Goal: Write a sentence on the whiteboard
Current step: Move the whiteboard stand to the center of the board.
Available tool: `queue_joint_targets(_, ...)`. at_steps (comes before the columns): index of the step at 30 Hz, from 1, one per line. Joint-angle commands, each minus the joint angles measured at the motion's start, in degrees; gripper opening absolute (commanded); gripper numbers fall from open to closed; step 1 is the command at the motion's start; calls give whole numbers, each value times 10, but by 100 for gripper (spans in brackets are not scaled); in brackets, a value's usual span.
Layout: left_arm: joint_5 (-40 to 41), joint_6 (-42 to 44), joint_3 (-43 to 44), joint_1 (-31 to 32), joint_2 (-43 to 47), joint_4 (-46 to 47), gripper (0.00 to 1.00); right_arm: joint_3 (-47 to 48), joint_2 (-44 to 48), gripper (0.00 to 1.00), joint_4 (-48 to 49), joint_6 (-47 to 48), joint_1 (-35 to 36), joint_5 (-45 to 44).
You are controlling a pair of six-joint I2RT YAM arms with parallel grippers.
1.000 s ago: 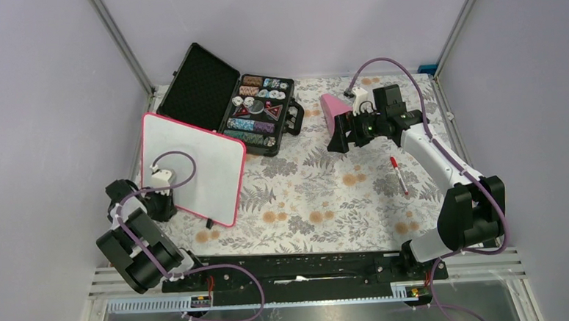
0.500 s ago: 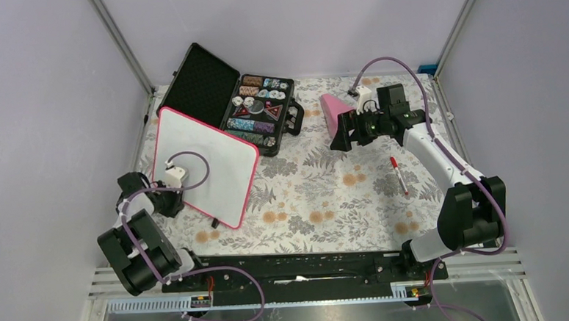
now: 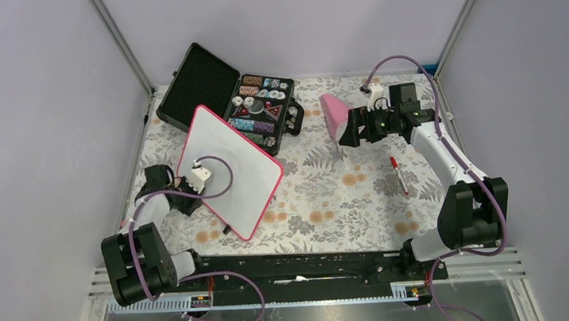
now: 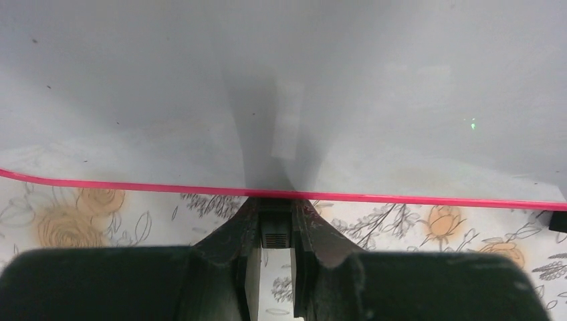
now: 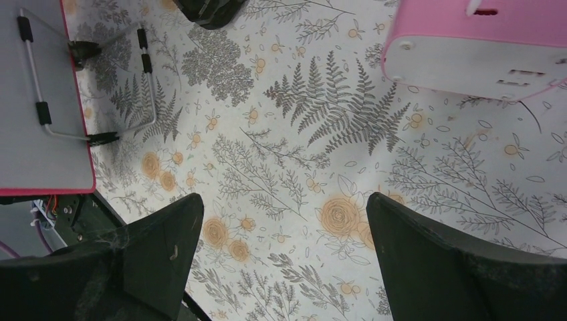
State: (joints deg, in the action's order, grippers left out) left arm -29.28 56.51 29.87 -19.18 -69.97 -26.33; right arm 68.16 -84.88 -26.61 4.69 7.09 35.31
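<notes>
My left gripper keeps moving the whiteboard to the open middle [image 3: 309, 172] until the stand sits there, because the whiteboard's wire stand [image 5: 151, 87] sticks out toward the cloth.
The whiteboard [image 3: 241, 159], white with a pink-red rim, is held tilted over the left half of the table. My left gripper [image 3: 193, 189] is shut on its lower-left edge. In the left wrist view the board [image 4: 281, 87] fills the top and my fingers [image 4: 311, 221] clamp its red rim. No red strokes show on the board. A red marker [image 3: 398, 175] lies on the cloth at the right. My right gripper [image 3: 353, 131] is open and empty, in the air above the cloth beside a pink object [image 3: 333, 114]. The right wrist view shows the board's back [image 5: 33, 100] with its wire stand.
An open black case [image 3: 227, 97] with coloured pieces stands at the back left, close behind the board. The pink object also shows in the right wrist view [image 5: 481, 40]. Floral cloth [image 3: 327, 195] covers the table. Purple walls and metal frame posts enclose the area.
My left arm has carried the whiteboard to the right and turned it, so it now sits further toward the table's middle. My right gripper has shifted slightly right, still open.
</notes>
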Motion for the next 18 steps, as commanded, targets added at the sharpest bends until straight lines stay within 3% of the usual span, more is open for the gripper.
queue_joint_targets(1, -18, -36, 16, 60, 4, -7, 0, 5, 14, 99, -9, -6, -23, 24)
queue_joint_targets(8, 22, -133, 36, 176, -10, 45, 0, 6, 17, 99, -11, -6, -54, 28)
queue_joint_targets(18, 95, -352, 109, 342, -131, 140, 0, 15, 14, 99, -21, 0, -100, 29)
